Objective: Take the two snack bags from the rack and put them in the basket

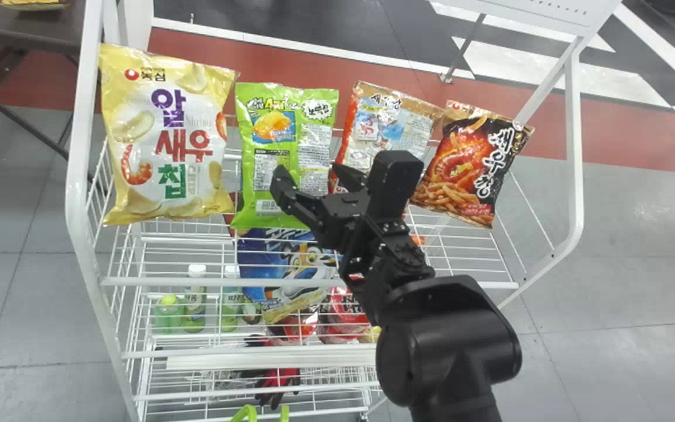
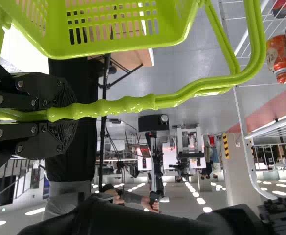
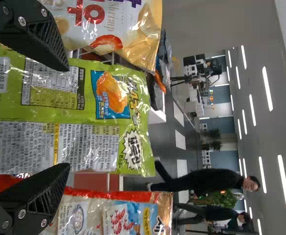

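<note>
The beige-and-red bag [image 1: 382, 125] touches the black-and-orange bag only at its edge [image 1: 437, 128], so it will come away and leave that bag standing when I lift it.
My right gripper [image 1: 309, 176] is in front of the green snack bag [image 1: 317, 126] on the rack's top shelf, its fingers apart. In the right wrist view the right gripper [image 3: 62, 117] stands open, the green bag [image 3: 86, 142] lying between and behind its fingertips. A yellow bag [image 1: 191, 140] stands left of the green one; a beige-and-red bag [image 1: 393, 126] and a black-and-orange bag [image 1: 460, 170] stand to the right. In the left wrist view my left gripper [image 2: 67, 115] is shut on the handle of the green basket [image 2: 118, 46]. The handle tops [image 1: 246, 413] show at the head view's bottom edge.
The white wire rack [image 1: 308, 282] has side posts and front rails around the bags. Lower shelves hold a blue bag [image 1: 290, 264], green bottles [image 1: 195, 305], red packs [image 1: 343, 316] and red-and-black gloves [image 1: 279, 381]. A dark table [image 1: 27, 29] stands at the far left.
</note>
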Robot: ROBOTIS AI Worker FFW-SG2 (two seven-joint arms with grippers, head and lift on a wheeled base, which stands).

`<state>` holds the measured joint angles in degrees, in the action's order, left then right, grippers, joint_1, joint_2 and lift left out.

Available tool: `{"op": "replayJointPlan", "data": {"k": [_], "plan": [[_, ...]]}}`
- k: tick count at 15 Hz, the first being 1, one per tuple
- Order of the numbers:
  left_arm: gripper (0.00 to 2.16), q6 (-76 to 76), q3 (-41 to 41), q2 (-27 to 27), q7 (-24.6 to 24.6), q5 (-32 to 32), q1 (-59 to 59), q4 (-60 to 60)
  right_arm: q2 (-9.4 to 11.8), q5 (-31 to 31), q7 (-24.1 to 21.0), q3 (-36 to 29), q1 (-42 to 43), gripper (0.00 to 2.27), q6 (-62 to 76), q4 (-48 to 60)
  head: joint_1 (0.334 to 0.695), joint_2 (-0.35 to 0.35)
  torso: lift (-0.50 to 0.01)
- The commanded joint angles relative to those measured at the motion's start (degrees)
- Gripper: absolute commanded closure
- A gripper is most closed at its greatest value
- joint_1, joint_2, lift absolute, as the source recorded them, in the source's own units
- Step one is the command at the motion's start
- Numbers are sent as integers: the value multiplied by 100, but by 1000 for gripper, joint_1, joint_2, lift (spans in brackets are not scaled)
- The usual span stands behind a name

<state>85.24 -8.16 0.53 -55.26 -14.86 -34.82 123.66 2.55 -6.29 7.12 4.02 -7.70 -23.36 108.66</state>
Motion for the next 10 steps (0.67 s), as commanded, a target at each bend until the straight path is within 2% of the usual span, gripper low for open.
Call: {"op": "replayJointPlan", "data": {"k": [1,4,8,10], "plan": [[1571,-38,-1,-68,15,9,-7,-35,0,40,18,38,207,124,2,-205,695,-350,-9],[1571,-55,-71,-68,50,35,28,-53,35,40,44,29,436,124,-69,-477,695,-349,-9],[1571,-143,-133,-68,59,35,133,-246,53,5,659,-32,875,228,-385,-925,695,-340,-9],[1571,-213,-194,-68,77,35,195,-343,53,14,747,-6,954,282,-473,-961,695,-326,-9]]}}
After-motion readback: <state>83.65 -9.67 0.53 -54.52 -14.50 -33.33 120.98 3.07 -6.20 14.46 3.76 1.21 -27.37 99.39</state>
